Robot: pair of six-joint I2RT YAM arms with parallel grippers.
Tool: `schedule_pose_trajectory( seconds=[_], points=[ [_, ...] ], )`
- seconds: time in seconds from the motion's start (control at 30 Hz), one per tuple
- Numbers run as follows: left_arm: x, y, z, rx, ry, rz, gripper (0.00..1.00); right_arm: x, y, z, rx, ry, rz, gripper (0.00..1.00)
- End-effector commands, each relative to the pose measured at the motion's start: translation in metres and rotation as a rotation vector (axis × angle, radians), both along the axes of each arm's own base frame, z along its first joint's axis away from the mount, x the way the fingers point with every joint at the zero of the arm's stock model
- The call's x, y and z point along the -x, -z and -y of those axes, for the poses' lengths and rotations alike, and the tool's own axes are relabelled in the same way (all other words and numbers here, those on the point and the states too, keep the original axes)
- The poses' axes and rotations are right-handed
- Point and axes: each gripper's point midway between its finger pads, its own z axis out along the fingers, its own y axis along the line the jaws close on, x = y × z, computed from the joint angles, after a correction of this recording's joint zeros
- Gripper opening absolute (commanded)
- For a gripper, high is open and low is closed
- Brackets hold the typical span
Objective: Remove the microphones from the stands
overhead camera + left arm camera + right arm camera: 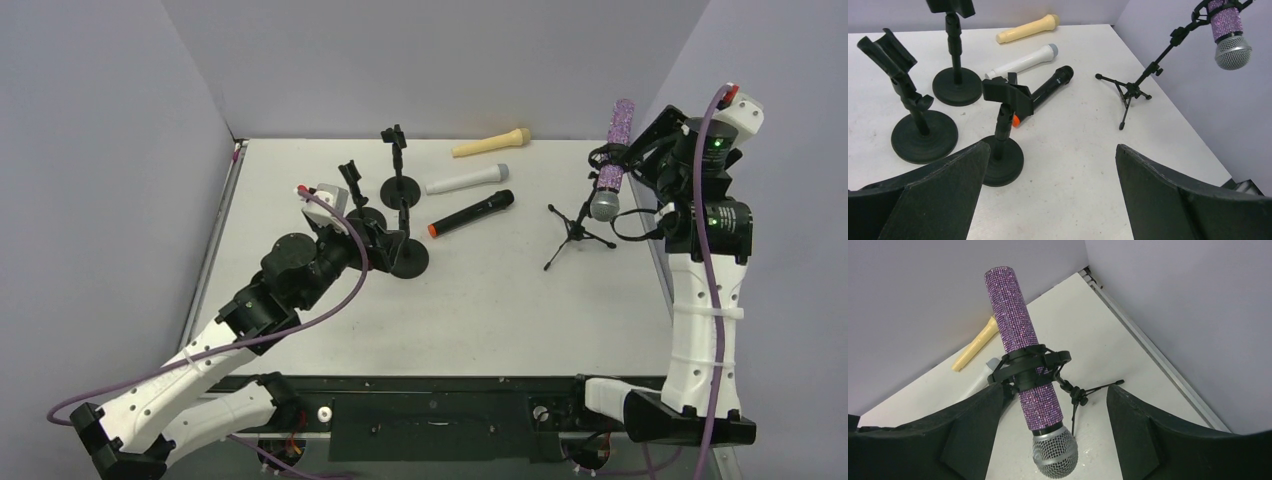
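Note:
The robot's right gripper should next head toward the purple microphone's tail end [622, 113], which sticks out free beyond the black clip, until its fingers straddle that tail end.
A purple glitter microphone [1020, 345] with a silver mesh head [1055, 454] hangs head-down in the black clip [1029, 361] of a small tripod stand [577, 228] at the table's right side. My right gripper [1053, 395] is open, with the microphone still beyond its fingertips. In the top view the microphone [612, 160] leans beside the right arm. My left gripper [1052, 147] is open over bare table, holding nothing, and sees the microphone [1228, 30] far to its upper right.
Three empty black round-base stands [408, 255] [400, 188] [362, 215] stand in front of the left gripper. A cream microphone [490, 144], a white one [466, 180] and a black one [470, 214] lie on the table behind them. The right wall is close behind the tripod.

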Motion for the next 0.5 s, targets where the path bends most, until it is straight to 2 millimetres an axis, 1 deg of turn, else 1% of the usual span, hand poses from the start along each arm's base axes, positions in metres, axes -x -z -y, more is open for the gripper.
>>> schedule_pose_trajectory(
  seconds=[0.0,0.07,0.13,0.23,0.3,0.37,0.4,0.47],
  points=[
    [0.011,-0.017,0.011,-0.029,0.1,0.022,0.96,-0.016,-0.019,-0.008,-0.063,-0.124,0.07,0.72],
    [0.011,-0.022,0.013,-0.027,0.109,0.03,0.96,-0.019,-0.016,-0.004,-0.043,-0.125,0.062,0.73],
    [0.011,-0.025,0.014,-0.023,0.117,0.036,0.96,-0.025,-0.008,-0.002,-0.033,-0.136,0.032,0.74],
    [0.011,-0.026,0.018,-0.022,0.131,0.039,0.96,-0.041,0.002,-0.002,-0.048,-0.164,-0.021,0.74],
    [0.011,-0.027,0.021,-0.023,0.141,0.04,0.96,-0.045,0.005,0.0,-0.05,-0.156,-0.027,0.74],
    [0.01,-0.027,0.023,-0.024,0.151,0.041,0.96,-0.05,0.003,0.004,-0.036,-0.145,0.001,0.75],
    [0.01,-0.027,0.024,-0.024,0.152,0.041,0.96,-0.051,0.006,0.01,-0.03,-0.133,-0.003,0.75],
    [0.01,-0.026,0.026,-0.028,0.162,0.04,0.96,-0.056,0.004,0.015,-0.039,-0.148,0.022,0.77]
  ],
)
